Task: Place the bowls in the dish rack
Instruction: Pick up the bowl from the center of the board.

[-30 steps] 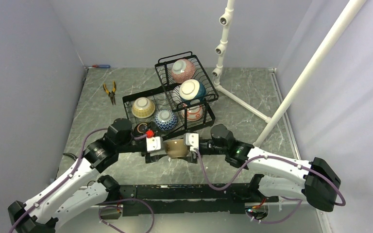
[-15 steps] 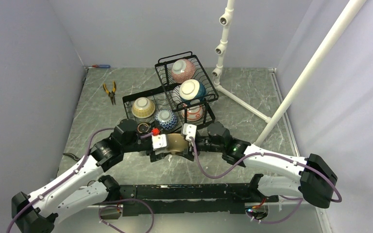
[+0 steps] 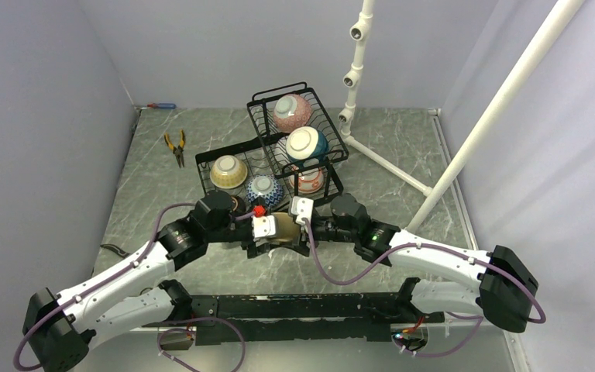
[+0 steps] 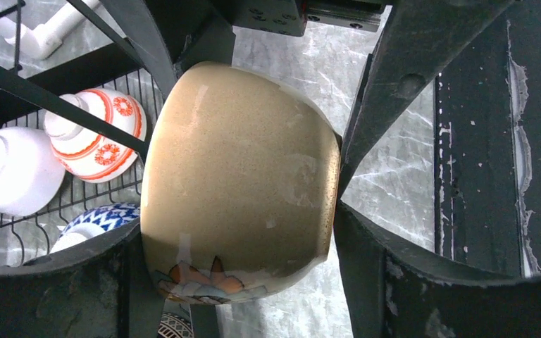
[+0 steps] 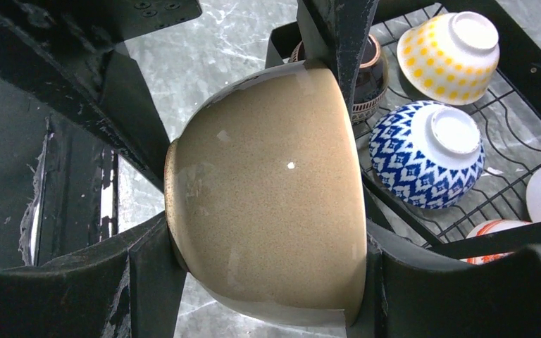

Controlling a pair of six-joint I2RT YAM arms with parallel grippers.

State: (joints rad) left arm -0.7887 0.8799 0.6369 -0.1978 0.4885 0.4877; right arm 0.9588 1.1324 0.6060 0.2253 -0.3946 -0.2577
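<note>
Both grippers are on the brown bowl (image 5: 268, 193). Next, my right gripper lets go and moves away before my left gripper takes the brown bowl to the gap (image 3: 258, 160) next to the yellow bowl.
A brown bowl (image 3: 283, 229) hangs on its side just above the table, in front of the dish rack (image 3: 201, 160). My right gripper (image 3: 289, 225) is shut on it, fingers at rim and base (image 5: 264, 232). My left gripper (image 3: 276, 235) comes from the other side, and its fingers lie against the same bowl (image 4: 239, 176) at base and rim. In the rack sit a yellow bowl (image 3: 228, 172), a blue-patterned bowl (image 3: 264, 191), a red-patterned bowl (image 3: 307, 180), a teal-and-white bowl (image 3: 306, 144) and a pink bowl (image 3: 292, 112). A dark bowl (image 5: 370, 77) stands at the rack's near corner.
Orange-handled pliers (image 3: 176, 146) lie left of the rack. A white pipe stand (image 3: 352, 77) rises right of it, and a long white pipe (image 3: 503, 93) slants across the right side. A small screwdriver (image 3: 159, 105) lies by the back wall.
My right gripper carried the brown bowl a little toward the rack, then held still. My left arm moved right, and its jaws narrowed around the bowl.
</note>
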